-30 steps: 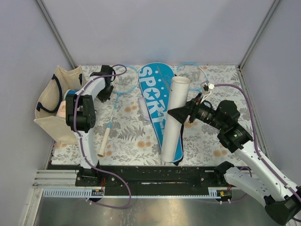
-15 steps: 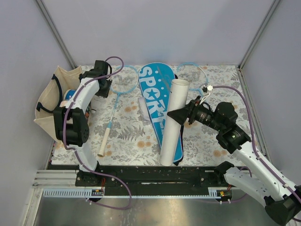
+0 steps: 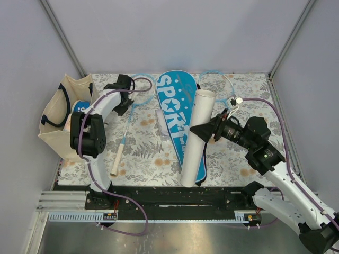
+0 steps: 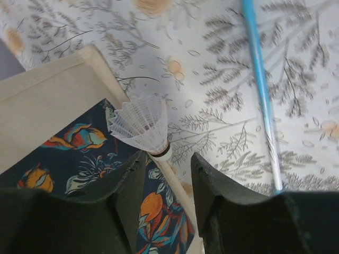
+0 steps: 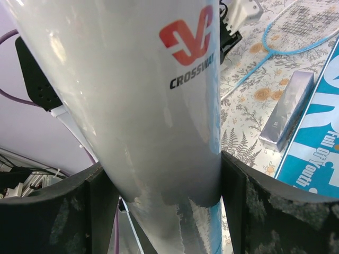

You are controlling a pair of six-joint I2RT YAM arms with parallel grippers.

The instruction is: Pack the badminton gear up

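Note:
The shuttlecock's cork end (image 4: 163, 154) is pointing into the gap of my open left gripper. I should keep going forward until my fingers straddle its narrow end (image 4: 158, 144), then close.
My left gripper (image 4: 167, 157) stands open beside the tote bag's rim. A white shuttlecock (image 4: 142, 126) sits just past its fingertips, cork end toward the jaws and free of them. In the top view that gripper (image 3: 121, 100) is between the bag and a racket (image 3: 123, 138) with a white handle. My right gripper (image 5: 165, 164) is shut on the long white tube (image 5: 143, 79), which it holds tilted over the blue SPORT cover (image 3: 177, 103). From above, the right gripper (image 3: 204, 130) grips the tube (image 3: 197, 135) at mid-length. A second racket's head (image 3: 218, 83) lies behind the tube.
The beige tote bag (image 3: 55, 119) with dark floral lining (image 4: 79, 159) stands at the table's left edge. A small silvery box (image 3: 161, 123) lies between the racket and the cover. The racket's blue shaft (image 4: 262, 95) runs to the right of my left gripper.
My left gripper has opened from shut but not yet grasped the shuttlecock, and its arm has swung about near the bag. The right arm and tube have barely moved.

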